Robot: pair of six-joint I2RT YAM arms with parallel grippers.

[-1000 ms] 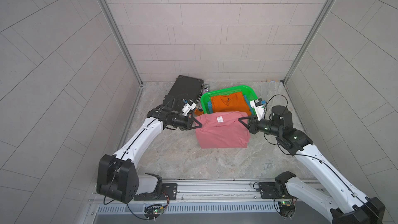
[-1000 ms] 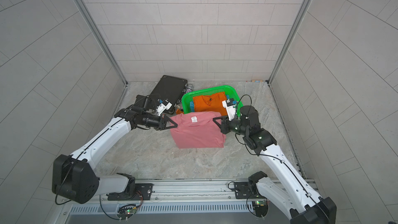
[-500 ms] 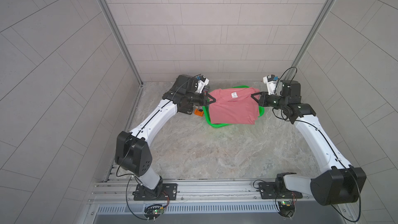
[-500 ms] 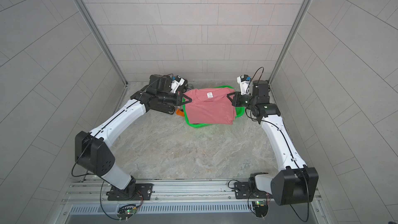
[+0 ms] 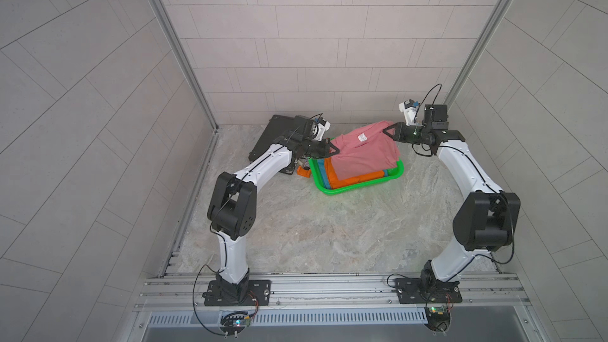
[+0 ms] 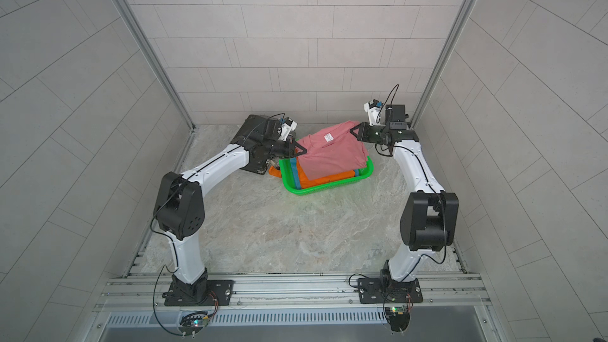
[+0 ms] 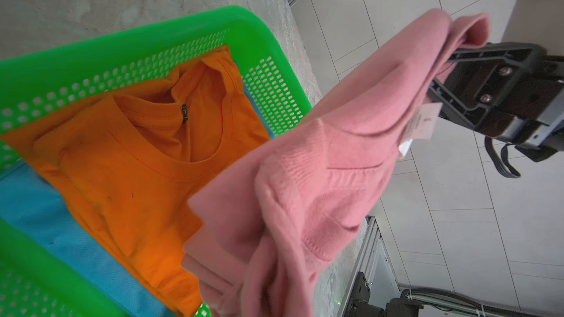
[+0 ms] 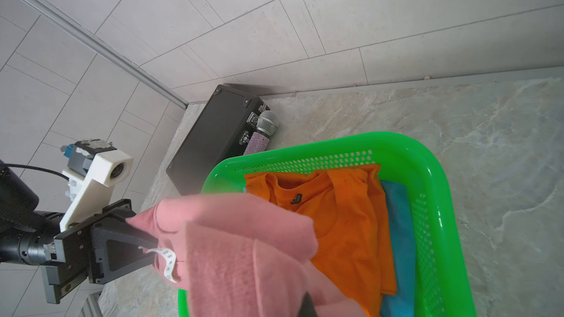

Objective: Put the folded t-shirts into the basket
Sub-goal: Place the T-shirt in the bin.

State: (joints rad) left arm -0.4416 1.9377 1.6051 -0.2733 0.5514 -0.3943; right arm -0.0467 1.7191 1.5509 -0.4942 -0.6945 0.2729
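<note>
The pink t-shirt hangs close to the basket's end point(image 5: 399, 162) by my right gripper, so I should shift it toward my left gripper's end point(image 5: 321, 169) while lowering it.
The pink t-shirt point(image 5: 362, 152) point(image 6: 332, 154) hangs over the green basket point(image 5: 358, 187) point(image 6: 329, 189), stretched between my two grippers. The left gripper point(image 5: 335, 151) point(image 6: 304, 152) is shut on its left collar-end corner, and the right gripper point(image 5: 386, 131) point(image 6: 352, 131) is shut on the right corner. The shirt's lower end drapes down into the basket. Inside lies the orange t-shirt point(image 7: 137, 163) point(image 8: 345, 224) on top of the blue t-shirt point(image 7: 45, 224) point(image 8: 399, 239). In each wrist view pink cloth point(image 7: 320, 178) point(image 8: 244, 254) covers that gripper's own jaws.
A black hard case point(image 5: 279, 136) point(image 8: 213, 138) lies at the back left, close behind my left arm. A microphone point(image 8: 262, 132) rests against it. A small orange block point(image 5: 304, 172) sits just left of the basket. The tiled back wall stands near behind the basket.
Both grippers have lifted the pink t-shirt off the table in front of the basket and carried it back over the basket. Its lower end now hangs above the orange t-shirt.
</note>
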